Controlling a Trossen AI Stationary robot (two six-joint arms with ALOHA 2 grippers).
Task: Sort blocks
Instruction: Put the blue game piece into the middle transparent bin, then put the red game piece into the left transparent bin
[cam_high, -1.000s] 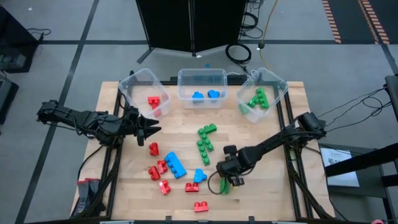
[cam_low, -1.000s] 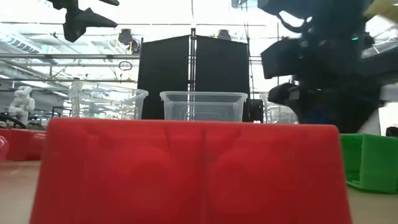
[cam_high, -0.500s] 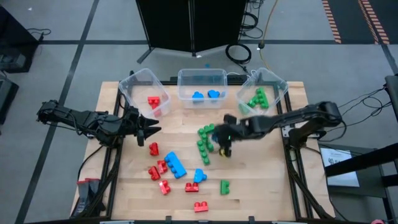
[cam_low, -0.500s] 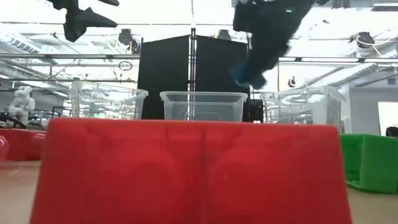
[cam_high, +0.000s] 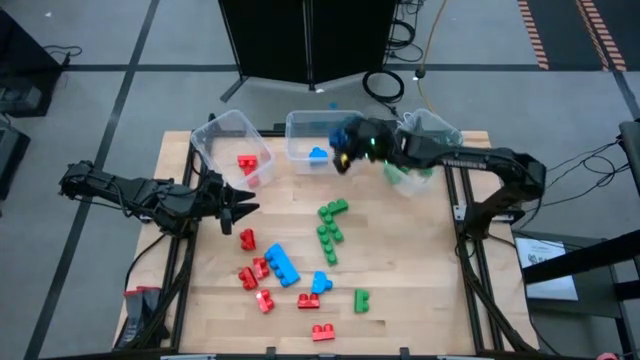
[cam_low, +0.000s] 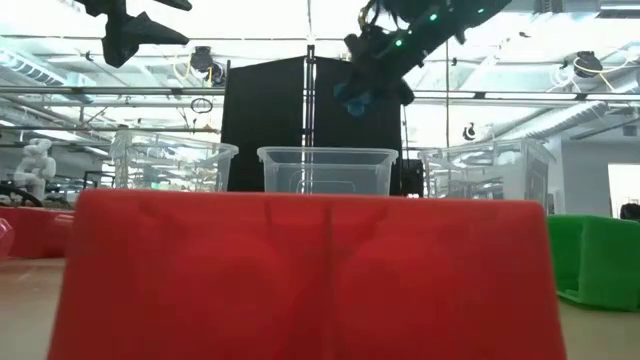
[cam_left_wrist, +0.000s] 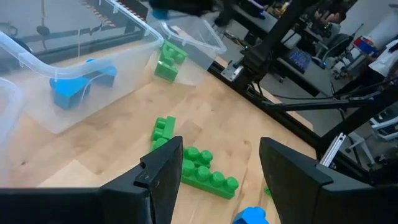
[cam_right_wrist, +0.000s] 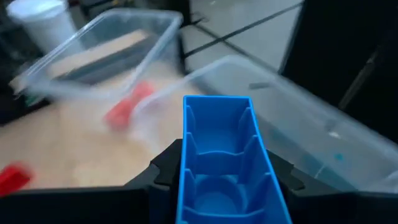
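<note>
The blue block is above and clear of the middle bin's rim, and the bin has blue blocks inside (cam_high: 318, 155), so the robot's right gripper goes on moving inward and lets go over the bin's bottom (cam_high: 312, 141).
My right gripper (cam_high: 345, 142) hangs over the near right part of the middle clear bin (cam_high: 300, 128), shut on a blue block (cam_right_wrist: 221, 155). The low view shows that gripper (cam_low: 356, 96) high above the bin's rim. My left gripper (cam_high: 250, 209) waits open above the table's left side, nothing between its fingers (cam_left_wrist: 163, 168). Two blue blocks (cam_high: 318, 155) lie in the middle bin, a red one (cam_high: 247, 163) in the left bin (cam_high: 215, 140), green ones (cam_high: 415, 160) in the right bin (cam_high: 448, 140). Loose green (cam_high: 330, 225), red (cam_high: 255, 275) and blue blocks (cam_high: 282, 263) lie on the table. My right gripper pinches the blue block by its two long sides (cam_right_wrist: 186, 163), one finger on each. The block runs forward along the fingers, with its hollow underside turned toward the wrist camera. It is lifted clear, above the middle bin.
The three bins stand in a row along the far edge. More loose blocks lie near the front: a blue one (cam_high: 321, 283), a green one (cam_high: 361, 299) and a red one (cam_high: 322, 331), which fills the low view. Bare wood lies right of the green blocks.
My right gripper has risen from the table's near middle and swung toward the far edge with the blue block, turning as it went. It now hangs over the middle bin. The green block beside its starting place has stayed on the table.
</note>
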